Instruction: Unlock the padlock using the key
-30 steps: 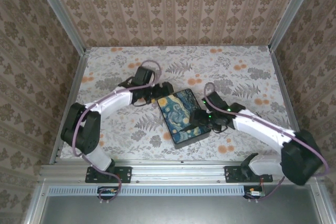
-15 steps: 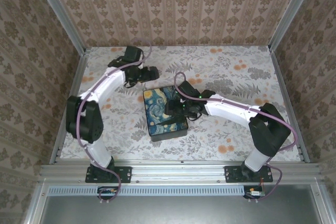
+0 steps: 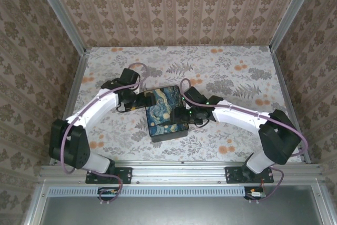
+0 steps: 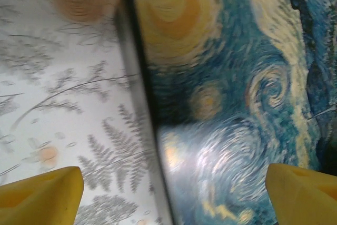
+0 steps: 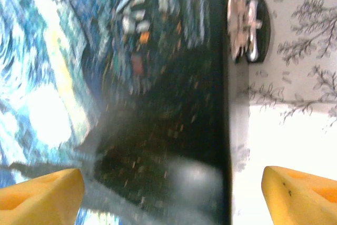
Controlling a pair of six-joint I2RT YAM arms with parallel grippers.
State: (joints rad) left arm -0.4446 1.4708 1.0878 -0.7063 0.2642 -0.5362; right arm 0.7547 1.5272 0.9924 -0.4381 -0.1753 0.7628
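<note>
The robot's left gripper should back off and turn the metal clasp [image 5: 250, 30] toward the near rail [image 3: 171, 165], because the clasp is on the box's side by the right gripper.
A black box [image 3: 164, 110] with a blue-and-yellow swirl lid sits mid-table. My left gripper [image 3: 138, 100] is at its left side and stands open. In the left wrist view its yellow fingertips [image 4: 43, 193] straddle the box's left edge [image 4: 142, 104], with nothing held. My right gripper [image 3: 185, 114] is open at the box's right side, spanning the lid's dark right edge [image 5: 216, 104]. A small blurred thing, dark and disc-shaped with pale metal parts [image 5: 247, 29], is fixed to the box's right side. I cannot tell if it is the key. The padlock is in view at the box's right side.
The table wears a floral cloth [image 3: 237, 72]. Patterned walls and metal posts close the back and sides. Both arms bend in toward the box from the near rail [image 3: 179, 169].
The box was turned and pushed left less than a second ago and has since stayed put. My left gripper came in from the back left to the box's left edge. My right gripper moved left with the box, staying at its right edge.
</note>
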